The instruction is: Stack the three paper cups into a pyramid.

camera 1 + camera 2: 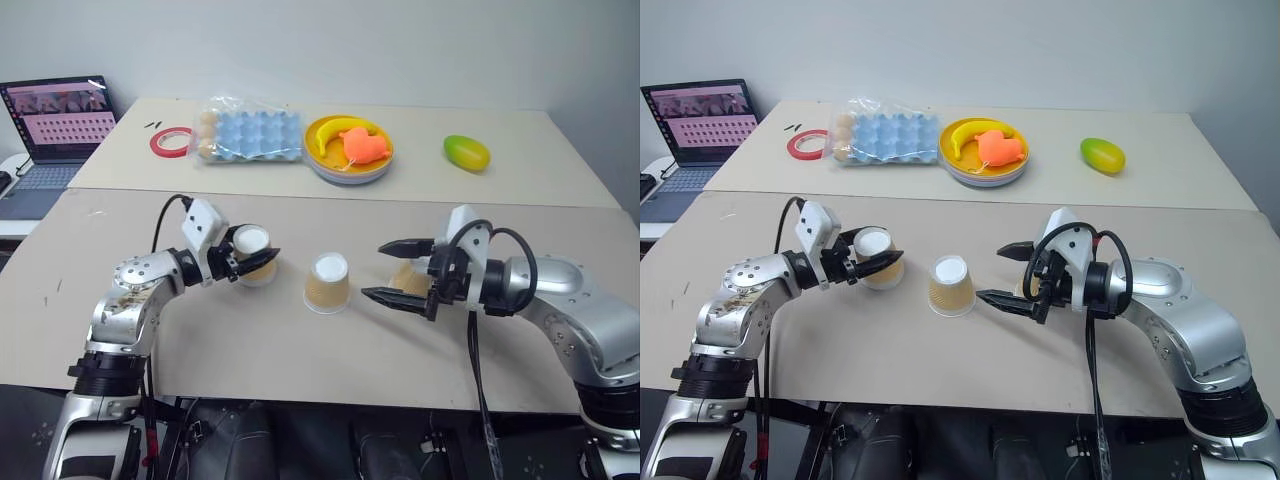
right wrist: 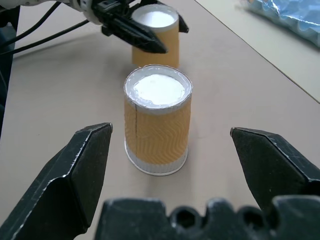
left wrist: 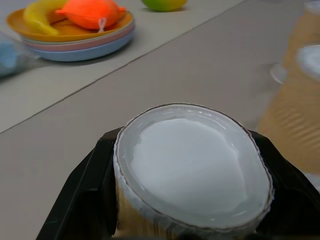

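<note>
My right gripper's fingers face the middle cup point(image 1: 328, 285) while the third cup point(image 1: 410, 279) sits below them. I should move back and grab the third cup for the pyramid's top.
Three paper cups are upside down, white bases up. My left gripper point(image 1: 256, 262) is shut on the left cup point(image 1: 250, 244), its black fingers point(image 3: 85, 195) pressed against both ribbed sides high up near the white base. The middle cup point(image 1: 328, 283) stands free on the table, also seen as the near cup point(image 2: 157, 125) straight ahead of my right gripper point(image 1: 377, 270). That gripper is open wide and holds nothing, a short way right of the middle cup. The third cup point(image 1: 407, 279) is mostly hidden behind the right gripper's fingers.
On the far table lie a red tape roll point(image 1: 171, 142), a bagged blue egg tray point(image 1: 250, 134), a plate point(image 1: 348, 168) holding a banana and an orange toy, and a mango point(image 1: 466, 153). A laptop point(image 1: 55, 125) stands at the far left.
</note>
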Controlling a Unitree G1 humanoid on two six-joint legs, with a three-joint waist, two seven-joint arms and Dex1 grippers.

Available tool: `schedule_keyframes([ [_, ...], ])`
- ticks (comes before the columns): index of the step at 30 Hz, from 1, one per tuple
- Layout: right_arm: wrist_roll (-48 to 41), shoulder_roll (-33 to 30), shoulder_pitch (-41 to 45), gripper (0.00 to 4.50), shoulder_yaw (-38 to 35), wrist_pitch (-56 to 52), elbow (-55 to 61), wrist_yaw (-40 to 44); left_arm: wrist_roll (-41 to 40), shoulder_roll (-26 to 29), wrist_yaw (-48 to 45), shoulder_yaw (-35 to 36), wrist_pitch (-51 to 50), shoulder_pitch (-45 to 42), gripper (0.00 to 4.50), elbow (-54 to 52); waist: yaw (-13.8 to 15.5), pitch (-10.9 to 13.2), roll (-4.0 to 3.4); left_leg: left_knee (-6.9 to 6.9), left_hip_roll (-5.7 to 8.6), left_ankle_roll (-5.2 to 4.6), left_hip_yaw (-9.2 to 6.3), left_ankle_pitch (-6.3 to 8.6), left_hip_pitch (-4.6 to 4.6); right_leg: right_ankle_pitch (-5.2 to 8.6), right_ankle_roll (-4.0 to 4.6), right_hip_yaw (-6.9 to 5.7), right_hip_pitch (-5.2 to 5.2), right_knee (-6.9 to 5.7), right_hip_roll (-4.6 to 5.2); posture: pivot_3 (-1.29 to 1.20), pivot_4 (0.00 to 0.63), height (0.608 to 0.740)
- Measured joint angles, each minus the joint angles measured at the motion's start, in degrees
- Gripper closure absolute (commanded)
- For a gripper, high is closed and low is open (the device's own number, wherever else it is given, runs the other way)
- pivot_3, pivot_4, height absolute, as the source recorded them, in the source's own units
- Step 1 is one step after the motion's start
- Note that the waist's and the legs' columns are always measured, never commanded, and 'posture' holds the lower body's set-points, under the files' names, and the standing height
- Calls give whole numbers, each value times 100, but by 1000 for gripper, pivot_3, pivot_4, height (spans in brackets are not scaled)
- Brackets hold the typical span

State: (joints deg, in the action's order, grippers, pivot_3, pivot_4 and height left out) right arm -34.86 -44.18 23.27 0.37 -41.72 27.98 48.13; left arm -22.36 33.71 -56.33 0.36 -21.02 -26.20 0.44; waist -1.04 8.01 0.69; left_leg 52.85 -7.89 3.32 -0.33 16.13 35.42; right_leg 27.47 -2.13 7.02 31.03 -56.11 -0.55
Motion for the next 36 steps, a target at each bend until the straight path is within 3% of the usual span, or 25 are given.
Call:
schedule_keyframes([
  [5,11,-33,-26,0,-81,0,0,-64,-51,-17,-614,-415,73,5,1493,-220,8,0,0,0,0,0,0,0,0,0,0,1,0,-1,0,0,150,641],
  [12,16,-74,-134,0,-124,0,8,-97,-18,-79,-795,-552,181,-30,1493,-185,20,0,-1,2,0,0,0,0,0,0,-1,1,-3,0,1,0,150,641],
  [17,15,-74,-152,0,-148,0,66,-179,126,-184,-845,-832,156,-30,66,23,21,1,-2,4,0,-1,1,0,6,0,-1,2,2,0,1,0,150,641],
  [22,-20,-109,-202,0,-241,-2,69,-208,192,-205,-843,-954,66,-10,66,33,-11,2,-3,1,-1,-2,-1,-2,39,-2,0,1,6,-5,0,0,150,641],
  [28,-693,-276,140,0,-1236,-182,-304,-123,-147,322,-878,-479,-402,-54,66,-458,-29,11,-16,1,-1,-2,-3,-2,39,-2,0,-2,4,-6,0,0,150,641],
  [33,-990,-800,174,0,-1957,-224,-824,290,-677,811,-874,37,-1012,-48,66,-1117,0,15,-15,1,-2,-3,-3,-2,41,-1,-1,-4,5,-1,0,0,150,641],
  [36,-532,-1266,-398,0,-1892,45,-1269,714,-1028,1028,-783,359,-1417,-46,66,-1512,17,15,-16,2,-2,-3,-2,-1,40,0,-1,-3,5,4,2,0,150,641],
])
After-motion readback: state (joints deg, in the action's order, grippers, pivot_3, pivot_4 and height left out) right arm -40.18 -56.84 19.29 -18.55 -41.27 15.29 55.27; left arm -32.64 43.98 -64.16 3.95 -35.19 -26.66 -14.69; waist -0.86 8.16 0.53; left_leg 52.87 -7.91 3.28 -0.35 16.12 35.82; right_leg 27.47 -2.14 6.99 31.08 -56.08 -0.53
